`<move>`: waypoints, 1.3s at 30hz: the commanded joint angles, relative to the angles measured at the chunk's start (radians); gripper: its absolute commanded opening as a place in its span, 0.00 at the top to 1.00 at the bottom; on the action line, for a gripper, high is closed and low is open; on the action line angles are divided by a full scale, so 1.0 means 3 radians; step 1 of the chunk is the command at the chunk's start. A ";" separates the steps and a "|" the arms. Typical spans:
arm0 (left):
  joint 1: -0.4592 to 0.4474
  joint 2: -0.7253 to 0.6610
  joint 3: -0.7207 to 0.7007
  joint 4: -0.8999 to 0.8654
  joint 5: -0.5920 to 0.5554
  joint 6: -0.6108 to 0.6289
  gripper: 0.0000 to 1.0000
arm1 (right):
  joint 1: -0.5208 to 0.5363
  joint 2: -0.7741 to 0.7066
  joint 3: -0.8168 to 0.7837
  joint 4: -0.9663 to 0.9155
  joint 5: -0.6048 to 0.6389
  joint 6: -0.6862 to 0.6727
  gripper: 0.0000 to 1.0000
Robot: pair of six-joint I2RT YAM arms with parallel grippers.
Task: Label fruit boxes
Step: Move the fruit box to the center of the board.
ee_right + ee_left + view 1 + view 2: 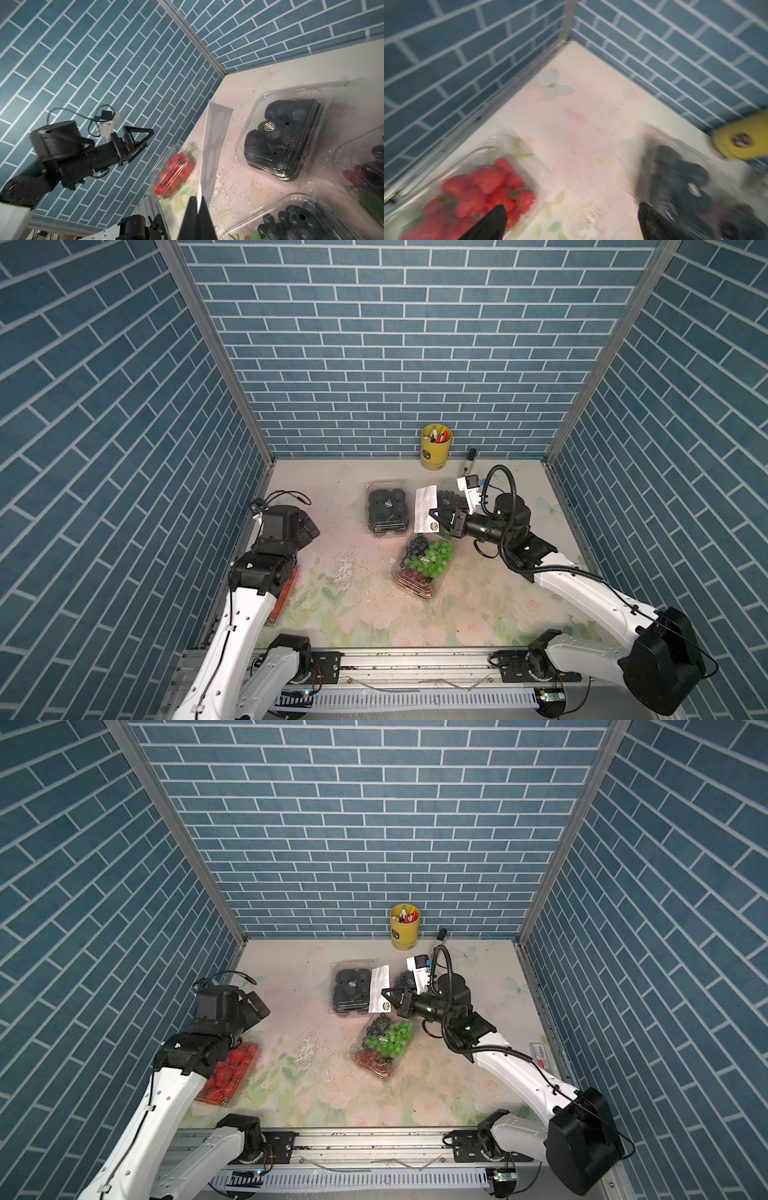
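Observation:
The strawberries box [229, 1072] is next to the side wall, apart from the other boxes, so my left gripper should first push it toward the middle from the box's wall side [160, 166].
My right gripper [434, 516] [197, 199] is shut on the edge of the white sticker sheet [426, 508] [214, 145], holding it upright between the large black fruit box [386, 506] [284, 133] and the purple grapes box [451, 497]. The mixed grapes box [424, 564] [384, 1044] lies nearer the front. The strawberries box [230, 1073] [483, 187] sits by the left wall, partly under my left arm. My left gripper [255, 1006] [572, 207] hangs open and empty above that box's far end. The left wrist view is blurred.
A yellow pen cup [436, 446] [741, 141] stands at the back wall, with a black marker [468, 462] lying beside it. A small red and white packet [540, 1052] lies by the right wall. Blue brick walls close in three sides.

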 commanded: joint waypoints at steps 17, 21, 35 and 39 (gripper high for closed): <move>0.2222 0.1162 -0.0026 -0.0317 0.0262 0.0070 0.00 | -0.0013 -0.0412 -0.0154 -0.0182 -0.0005 -0.0176 1.00; 0.2313 0.1304 -0.0061 -0.0358 0.0597 0.0030 0.01 | -0.0014 -0.0440 -0.0166 -0.0182 0.0015 -0.0176 1.00; 0.2139 0.0814 -0.0723 -0.0104 0.1683 -0.0461 0.06 | -0.0014 -0.0417 -0.0195 -0.0094 0.0000 -0.0114 1.00; 0.1800 0.0619 -0.0766 -0.0007 0.1764 -0.0688 0.06 | -0.0014 -0.0389 -0.0200 -0.0079 0.0000 -0.0109 1.00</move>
